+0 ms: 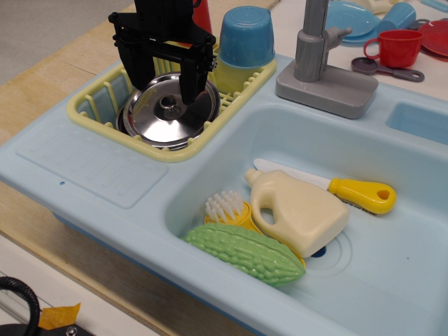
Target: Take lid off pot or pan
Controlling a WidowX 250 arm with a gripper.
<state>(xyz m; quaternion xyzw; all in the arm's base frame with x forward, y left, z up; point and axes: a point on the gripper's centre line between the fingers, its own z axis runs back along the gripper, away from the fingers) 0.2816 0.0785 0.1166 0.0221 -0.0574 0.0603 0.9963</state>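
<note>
The silver lid [171,112] lies askew over the pot's dark edge [122,124], so it will come loose and leave the pot behind when the robot's gripper raises the knob.
The shiny silver lid [157,115] with a small centre knob [168,104] lies in the yellow dish rack [91,115] at the back left. It covers the steel pot, of which only a dark edge shows under the lid's rim [129,133]. My black gripper [165,82] hangs straight over the lid, open, with one finger [139,72] left of the knob and the other finger [192,82] right of it. The fingertips are close above the lid's surface; I cannot tell if they touch it.
A blue upturned cup [246,36] stands in the rack behind the lid. The grey tap [322,63] stands to the right. The sink basin [392,273] holds a cream bottle [297,210], a green gourd [241,253], a brush [225,207] and a yellow-handled knife [350,192].
</note>
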